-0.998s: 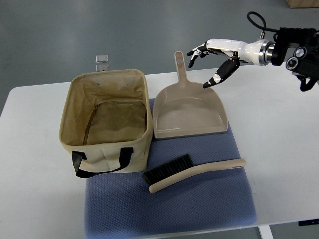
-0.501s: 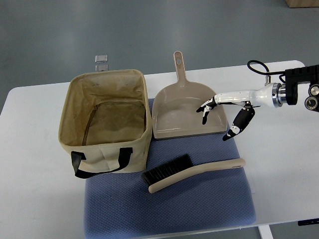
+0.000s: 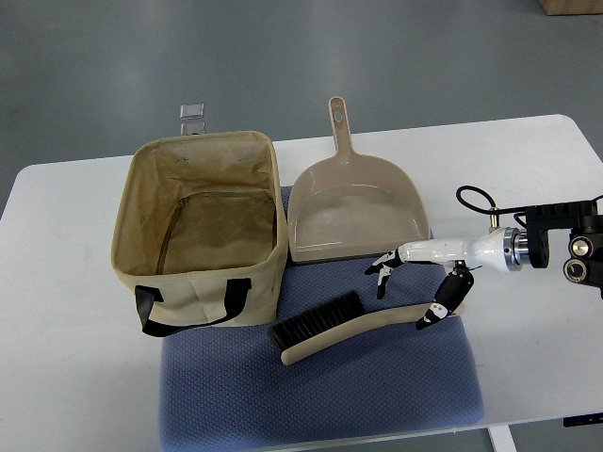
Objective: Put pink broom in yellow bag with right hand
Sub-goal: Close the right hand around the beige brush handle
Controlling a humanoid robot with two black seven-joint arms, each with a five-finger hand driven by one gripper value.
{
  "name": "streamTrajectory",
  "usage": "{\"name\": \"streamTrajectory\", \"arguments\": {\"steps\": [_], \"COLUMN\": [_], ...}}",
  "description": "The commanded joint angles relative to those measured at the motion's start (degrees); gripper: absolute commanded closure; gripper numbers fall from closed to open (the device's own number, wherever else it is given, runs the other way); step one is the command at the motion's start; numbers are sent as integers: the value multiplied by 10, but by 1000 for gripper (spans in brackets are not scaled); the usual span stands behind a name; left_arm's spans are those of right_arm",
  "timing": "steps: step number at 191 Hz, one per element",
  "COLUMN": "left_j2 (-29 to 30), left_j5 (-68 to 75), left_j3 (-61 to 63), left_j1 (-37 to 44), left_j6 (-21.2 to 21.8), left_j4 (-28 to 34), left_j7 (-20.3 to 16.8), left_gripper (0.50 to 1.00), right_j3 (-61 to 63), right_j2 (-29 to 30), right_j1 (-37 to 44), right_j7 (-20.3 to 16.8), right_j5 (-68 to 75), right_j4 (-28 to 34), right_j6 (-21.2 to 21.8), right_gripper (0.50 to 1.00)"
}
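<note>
The beige broom (image 3: 358, 329) is longer than the beige bag's opening (image 3: 209, 212) is wide, so the broom will rest at a slant inside the bag when the robot lowers it.
The beige broom (image 3: 353, 329), a hand brush with black bristles at its left end, lies across the blue mat (image 3: 320, 386). My right hand (image 3: 405, 292) hovers just above the right end of its handle, fingers spread, thumb reaching down past the handle tip, holding nothing. The beige bag (image 3: 146, 193), an open fabric tote with black straps, stands at the left. The left arm is out of view.
A beige dustpan (image 3: 353, 212) lies between the bag and my right arm, its handle pointing away from me. The white table (image 3: 66, 377) ends close behind the bag and the dustpan. A small clear clip (image 3: 192, 111) lies on the floor beyond.
My right hand has come down from above the dustpan's far edge, across the pan, to just over the broom's handle end. Broom, bag and dustpan have not moved.
</note>
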Motion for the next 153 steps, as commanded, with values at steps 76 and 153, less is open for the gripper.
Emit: {"name": "streamTrajectory", "arguments": {"steps": [76, 153], "left_j2": [0, 0], "left_j5": [0, 0], "left_j3": [0, 0], "left_j1": [-1, -1], "left_j6": [0, 0], "left_j4": [0, 0], "left_j7": [0, 0], "left_gripper": [500, 500], "right_j3": [2, 3], "right_j2": [12, 15], "right_j1": [-30, -37], "right_j7": [-1, -5], "right_j5": [-58, -130], "right_j4": [-3, -23], "right_j6": [-72, -95], "right_gripper": [572, 572]}}
